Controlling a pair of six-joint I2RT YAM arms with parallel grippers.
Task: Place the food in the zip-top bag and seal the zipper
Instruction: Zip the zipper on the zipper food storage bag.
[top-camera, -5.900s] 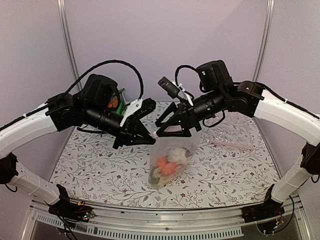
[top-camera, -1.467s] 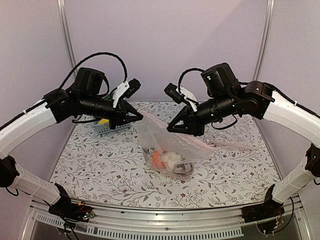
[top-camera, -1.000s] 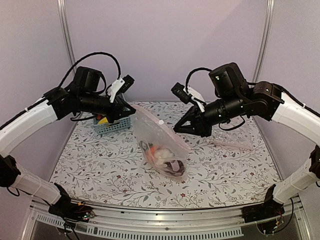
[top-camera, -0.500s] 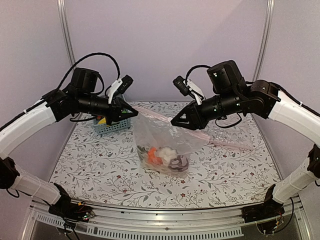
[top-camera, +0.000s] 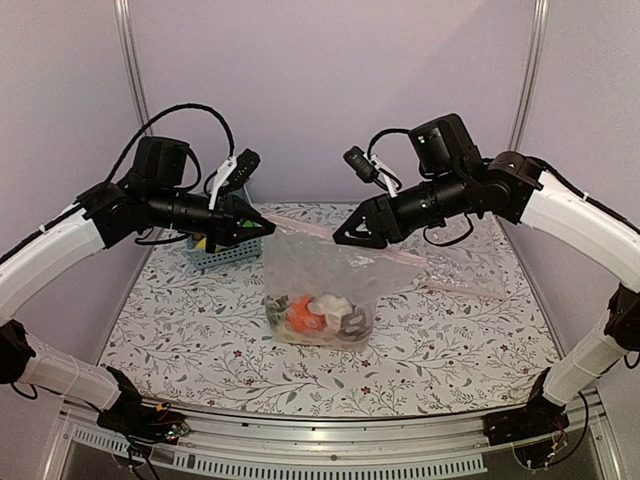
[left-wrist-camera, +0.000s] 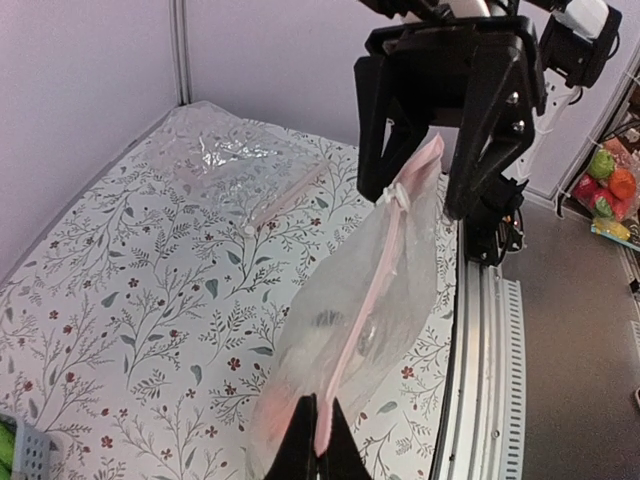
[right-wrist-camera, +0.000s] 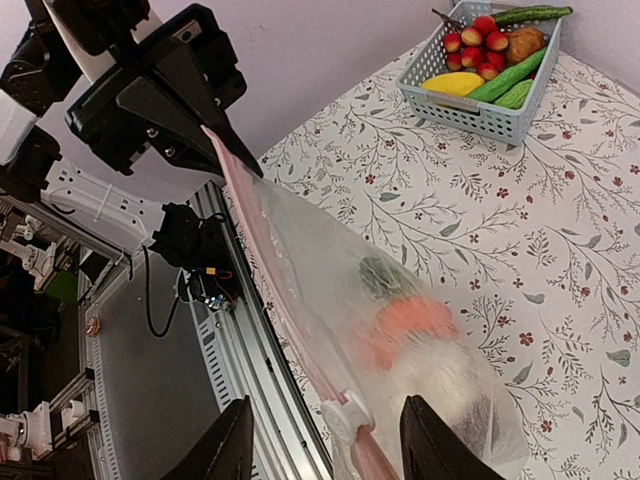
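Note:
The robot's left gripper is on the zipper's end (top-camera: 273, 219), far from the slider, so next the right gripper pinches the slider while the left gripper takes the zipper nearer it (top-camera: 309, 230).
The zip-top bag (top-camera: 315, 275) hangs between both grippers, its bottom resting on the table. Inside lie the orange piece (top-camera: 300, 316), the cream-white vegetable (top-camera: 330, 304) and a dark piece (top-camera: 352, 322). The pink zipper (top-camera: 310, 233) runs taut along the top. My left gripper (top-camera: 268, 228) is shut on one end of the zipper (left-wrist-camera: 345, 350), as the left wrist view shows near its fingers (left-wrist-camera: 315, 435). My right gripper (top-camera: 343, 238) stands open astride the strip, with the white slider (right-wrist-camera: 345, 410) between its fingers. The right wrist view shows the orange piece (right-wrist-camera: 405, 320) through the plastic.
A blue-grey basket (top-camera: 225, 257) with small red fruits and green cucumbers (right-wrist-camera: 505, 75) stands at the back left behind the left gripper. The second clear bag (top-camera: 465, 282) lies flat at the right. The metal rail (left-wrist-camera: 480, 340) lines the table's near edge.
The bag has swung from slanting to hanging upright, and the food has settled at its bottom. My right gripper has shifted right and down along the zipper away from the left gripper.

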